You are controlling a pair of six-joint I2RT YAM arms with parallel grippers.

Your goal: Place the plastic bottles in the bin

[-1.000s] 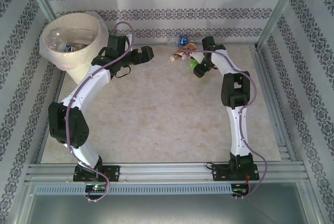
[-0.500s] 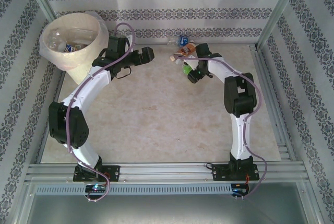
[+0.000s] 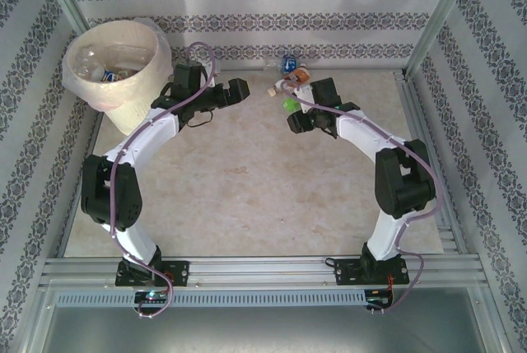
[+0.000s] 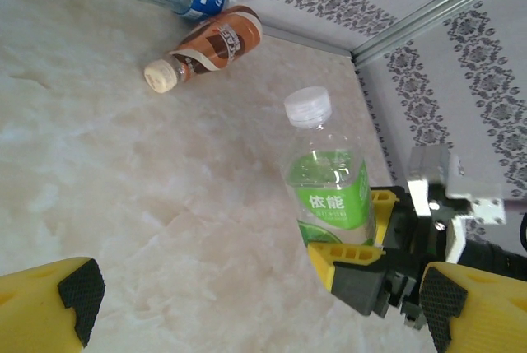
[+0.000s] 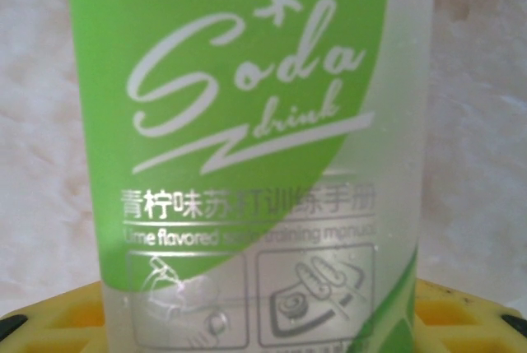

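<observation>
My right gripper is holding the green bottle's lower body [image 4: 333, 225] far from the bin. Next, my left gripper takes the bottle over by its end with the cap [image 4: 309, 109].
A clear plastic bottle with a green label [image 3: 289, 106] and a white cap hangs tipped on its side just off the table, cap toward the back, with my right gripper [image 3: 295, 118] shut on its lower body. The left wrist view shows this green bottle [image 4: 329, 197] between the right gripper's yellow fingers [image 4: 356, 259]. Its label [image 5: 247, 123] is close up in the right wrist view. My left gripper [image 3: 240, 90] hangs open and empty a short way left of it, its pads [image 4: 72, 291] wide apart. A brown-label bottle [image 3: 293, 80] and a blue-label bottle [image 3: 287, 62] lie by the back wall. The bin [image 3: 123, 104] stands back left.
Several bottles lie inside the bin's liner [image 3: 105, 69]. Metal frame rails [image 3: 428, 164] border the marble table on the right and at the front. The papered back wall runs right behind the two lying bottles [image 4: 216, 40].
My right gripper has closed on the green bottle and carried it left and nearer, away from the back wall. My left arm has edged a little to the right.
</observation>
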